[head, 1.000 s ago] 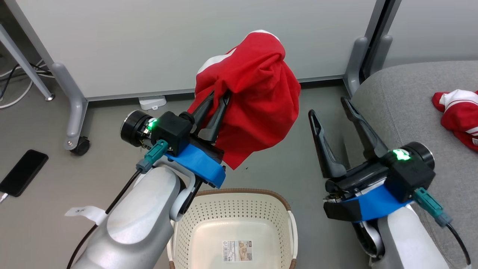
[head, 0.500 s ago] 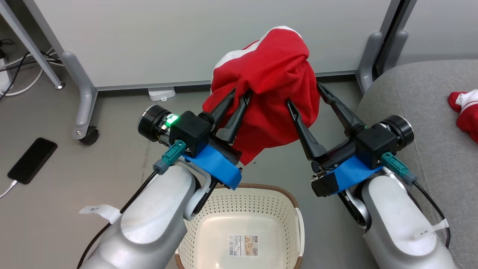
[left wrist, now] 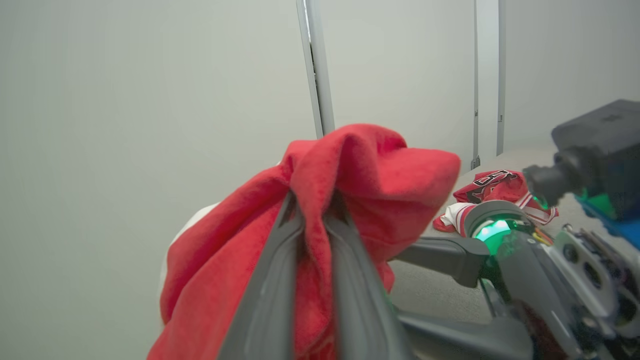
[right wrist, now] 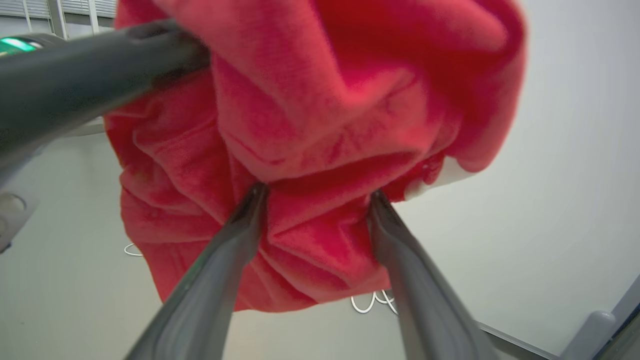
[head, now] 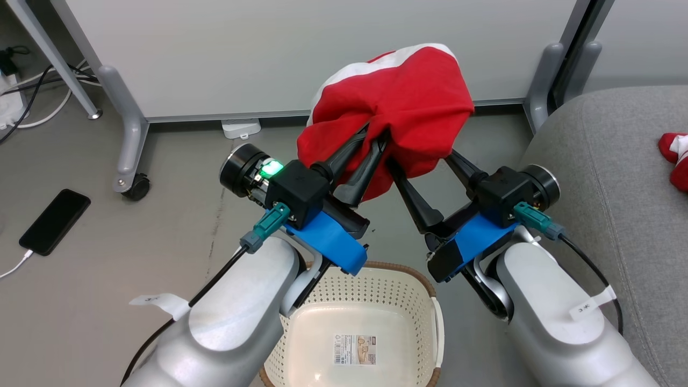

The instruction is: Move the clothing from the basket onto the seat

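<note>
My right gripper will make the red garment (head: 407, 109) droop with the white panel (head: 385, 63) trailing when I carry the garment, because that panel lies far from this gripper.
A red garment (head: 398, 102) with a white panel hangs bunched in the air above the floor, pinched in my left gripper (head: 376, 134), which is shut on a fold of it (left wrist: 312, 200). My right gripper (head: 422, 156) is open, and its two fingers (right wrist: 235, 235) reach into the cloth's underside with a hanging fold (right wrist: 320, 225) between them. The cream basket (head: 398, 269) stands below my arms with only a label inside. A second red and white garment (head: 676, 161) lies on the grey seat (head: 607, 161) at the right, also seen past the held cloth (left wrist: 495, 190).
A pale partition on grey caster feet (head: 131, 145) closes off the back. A black phone (head: 54, 221) on a white cable lies on the floor at the left. A small white box (head: 241, 128) sits at the partition's foot, and cables (head: 32, 102) trail at the far left.
My right gripper has swung left and up from beside the seat to the hanging garment, still open. The left gripper keeps its hold. The camera has shifted a little.
</note>
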